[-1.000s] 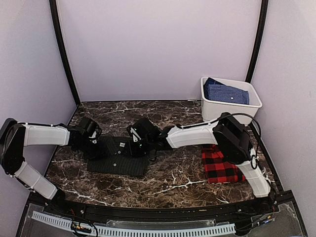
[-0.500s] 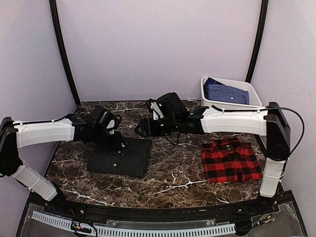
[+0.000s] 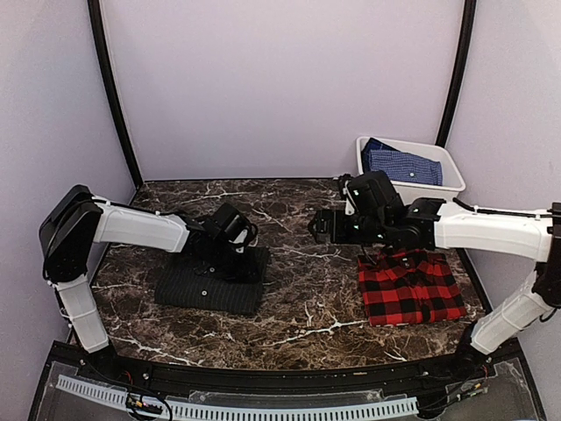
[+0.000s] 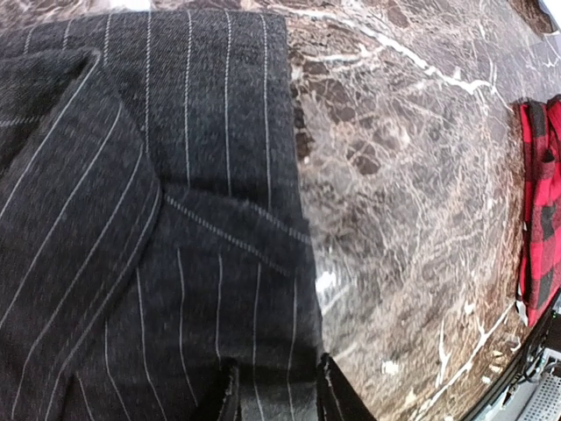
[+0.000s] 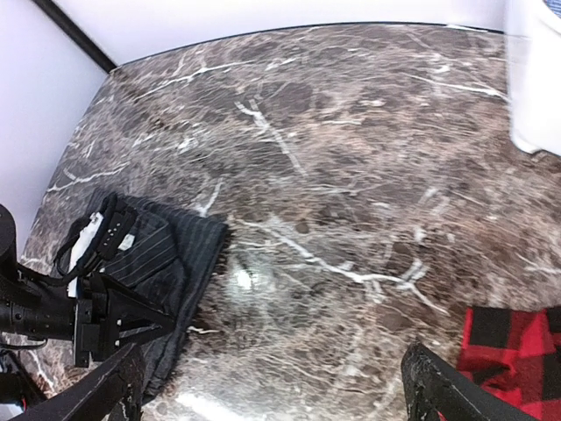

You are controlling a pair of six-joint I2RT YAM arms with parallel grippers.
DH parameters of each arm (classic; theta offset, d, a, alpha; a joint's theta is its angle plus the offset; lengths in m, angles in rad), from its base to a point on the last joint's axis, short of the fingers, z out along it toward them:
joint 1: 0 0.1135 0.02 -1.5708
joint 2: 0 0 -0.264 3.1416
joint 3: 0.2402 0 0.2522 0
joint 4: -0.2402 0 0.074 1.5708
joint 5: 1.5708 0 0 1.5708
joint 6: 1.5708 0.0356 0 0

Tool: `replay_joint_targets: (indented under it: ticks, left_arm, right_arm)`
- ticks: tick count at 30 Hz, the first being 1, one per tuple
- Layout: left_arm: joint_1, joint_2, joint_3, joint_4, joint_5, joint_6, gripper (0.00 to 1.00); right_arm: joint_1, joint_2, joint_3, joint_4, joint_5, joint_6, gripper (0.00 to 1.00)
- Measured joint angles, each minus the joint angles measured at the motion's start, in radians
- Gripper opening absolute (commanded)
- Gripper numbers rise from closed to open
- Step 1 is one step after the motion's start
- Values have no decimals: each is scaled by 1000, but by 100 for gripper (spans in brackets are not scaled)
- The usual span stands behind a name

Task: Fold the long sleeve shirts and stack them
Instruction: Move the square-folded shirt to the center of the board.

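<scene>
Clear marble (image 3: 329, 289) leads to the red-and-black plaid shirt's free inner edge (image 3: 364, 285), so my right gripper should go on down, wide open, until it reaches that edge and then close there.
The charcoal pinstripe shirt (image 3: 206, 285) lies folded on the left of the marble table (image 3: 307, 307). My left gripper (image 3: 237, 246) is low over its back right corner. In the left wrist view the left gripper (image 4: 279, 396) has its narrow-set fingers parted just above the striped cloth (image 4: 175, 219) at the shirt's right edge. The red-and-black plaid shirt (image 3: 410, 288) lies folded on the right. My right gripper (image 3: 320, 226) hovers wide open over bare marble between the two shirts; the right wrist view shows nothing between the fingers of the right gripper (image 5: 280, 395).
A white bin (image 3: 394, 195) holding a blue patterned shirt (image 3: 399, 164) stands at the back right corner. Black frame posts rise at both back corners, and pale walls close in the table's sides.
The right gripper has let go, opened wide and moved to the right, toward the plaid shirt. The left gripper slid right along the pinstripe shirt's back edge.
</scene>
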Motion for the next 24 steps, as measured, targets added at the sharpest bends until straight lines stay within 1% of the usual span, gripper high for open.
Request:
replay_joint_targets:
  ticks: [6,13,18,24]
  left_arm:
    - [0,48,30,7,-17,1,28]
    - [12,51,23,21,-39,12,28]
    - [76,-5,-52,43,-48,33,28]
    - [163,-68,-111,6,-74,79,28]
  right_arm:
    - [-33,-78,-89,-20,65,19,99]
    - [-49,-90,-164,-64,90,25,99]
    - [-50,-71,-164,-108,100,25,98]
    - [-50,-54,-177,-150,116,46,97]
